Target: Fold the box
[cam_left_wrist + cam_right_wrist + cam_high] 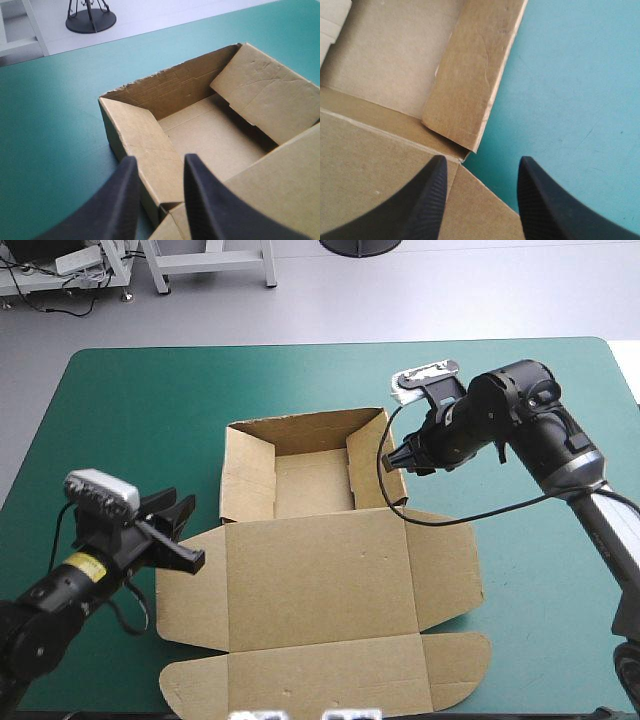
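The tray and the flat lid meet along one crease (312,517), so when I pull the tray's side, the lid (322,582) will slide along with it, still spread open.
The brown box (318,580) lies mid-table. Its far part is raised into an open tray (312,485), and the lid lies flat toward the near edge with its side flaps spread. My left gripper (178,533) hovers open at the lid's left flap, just off the tray's left wall. In the left wrist view the gripper (161,161) has that wall (145,140) ahead, between its fingers. My right gripper (396,461) is open at the tray's right wall. In the right wrist view the gripper (482,162) stands over that wall's near corner (465,100).
The teal-green cover (120,410) stretches bare to the left of and beyond the box, and more of it (540,570) lies right of the lid. The lid's near flap (330,680) reaches close to the table's front edge.
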